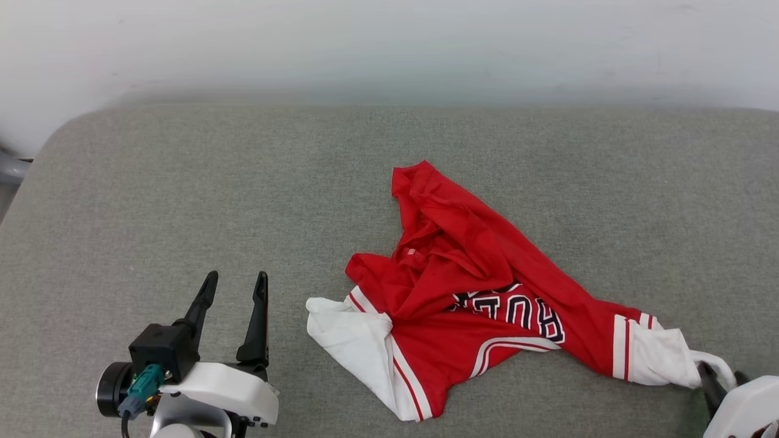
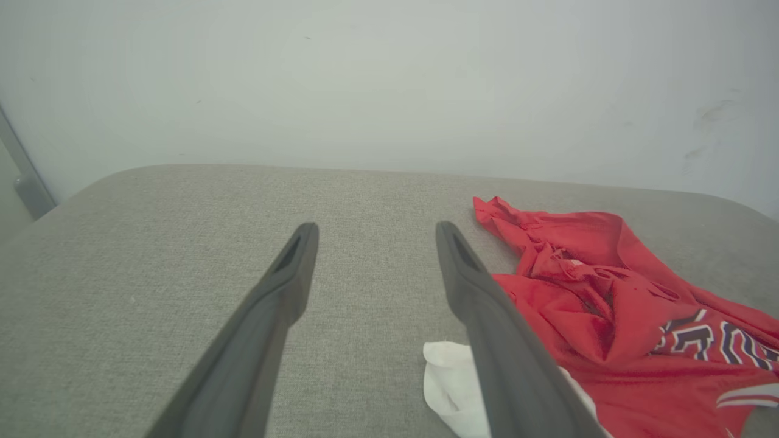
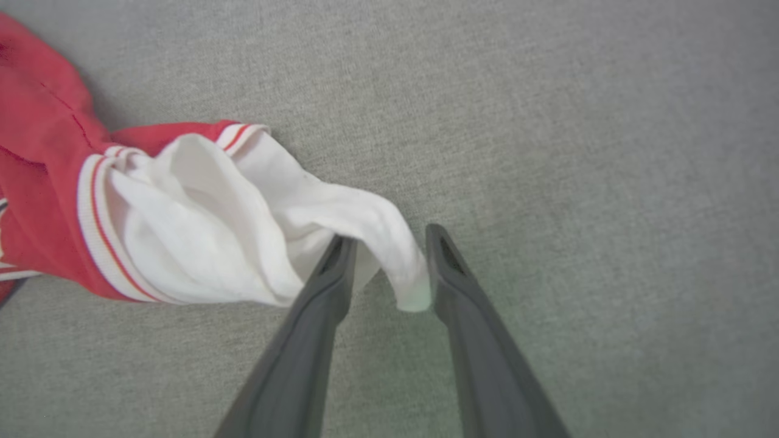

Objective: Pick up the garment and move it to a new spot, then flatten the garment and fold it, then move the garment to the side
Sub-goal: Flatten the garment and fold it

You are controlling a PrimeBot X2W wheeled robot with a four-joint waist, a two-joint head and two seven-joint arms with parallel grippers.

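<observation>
The dark lettering (image 1: 515,309) is cut off by the red folds (image 1: 454,274), so I should expect more print to be hidden under the folds when I lift and spread the garment.
The garment (image 1: 462,286), a red T-shirt with white sleeves and dark lettering, lies crumpled right of centre on the grey cushion (image 1: 243,182). One white sleeve (image 1: 353,334) points toward my left gripper (image 1: 234,286), which stands open and empty a little to the shirt's left. In the left wrist view the garment (image 2: 608,292) lies beside the left gripper's (image 2: 374,234) right finger. The other white sleeve (image 1: 660,359) stretches to my right gripper (image 1: 721,374) at the lower right. In the right wrist view, that sleeve's (image 3: 255,219) edge drapes between the parted fingers of the right gripper (image 3: 386,237).
A pale wall (image 1: 389,48) runs behind the cushion's far edge. The cushion's rounded left corner (image 1: 55,140) borders a grey post (image 1: 12,167). Bare grey fabric stretches left of and behind the shirt.
</observation>
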